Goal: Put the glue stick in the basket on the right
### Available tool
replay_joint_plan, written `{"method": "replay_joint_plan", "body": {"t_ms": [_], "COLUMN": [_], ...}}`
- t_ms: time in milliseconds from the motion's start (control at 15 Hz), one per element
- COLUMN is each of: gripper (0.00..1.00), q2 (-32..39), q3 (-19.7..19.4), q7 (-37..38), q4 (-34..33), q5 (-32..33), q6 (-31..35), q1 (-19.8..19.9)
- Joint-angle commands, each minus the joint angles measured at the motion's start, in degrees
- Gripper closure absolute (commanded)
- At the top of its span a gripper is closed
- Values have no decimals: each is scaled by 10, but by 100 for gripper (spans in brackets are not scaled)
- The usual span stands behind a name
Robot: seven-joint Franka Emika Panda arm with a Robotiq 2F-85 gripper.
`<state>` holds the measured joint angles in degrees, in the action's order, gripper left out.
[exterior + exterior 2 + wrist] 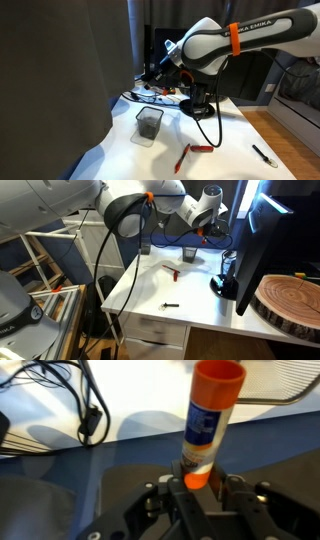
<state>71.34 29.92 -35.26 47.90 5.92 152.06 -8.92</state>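
The glue stick (209, 417) is in the air off to one side of the basket, so my gripper should turn back and move it above the basket's opening (150, 113) before letting it go.
In the wrist view my gripper (205, 485) is shut on the glue stick (208, 415), an orange-red and white cylinder that stands up from between the fingers. Part of the grey wire-mesh basket (282, 380) shows at the top right, just beyond the stick. In both exterior views the basket (148, 125) (189, 253) stands on the white table, and my gripper (150, 84) (205, 232) hovers close beside it, well above the table. The glue stick's orange end can be made out just below my gripper in the exterior views.
A red pen and a red pocket knife (196, 151) lie in front of the basket, and a black pen (264, 155) lies near the table's edge. Black cables (70, 400) run behind. A dark monitor (255, 240) and a wooden slab (290, 300) stand at one side.
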Motion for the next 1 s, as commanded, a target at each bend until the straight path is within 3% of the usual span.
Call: {"method": "replay_joint_plan", "body": {"t_ms": [0, 333, 533, 800, 933], "gripper": [92, 92, 92, 92, 92], "q2": [-52, -53, -39, 2, 16], "q3": [103, 209, 238, 285, 296], "q7": [-101, -164, -187, -252, -296], "q4": [139, 263, 310, 328, 318], "q5": [-26, -36, -26, -23, -55], "q6": [-5, -42, -13, 35, 73], "q1": [72, 168, 211, 249, 239]}}
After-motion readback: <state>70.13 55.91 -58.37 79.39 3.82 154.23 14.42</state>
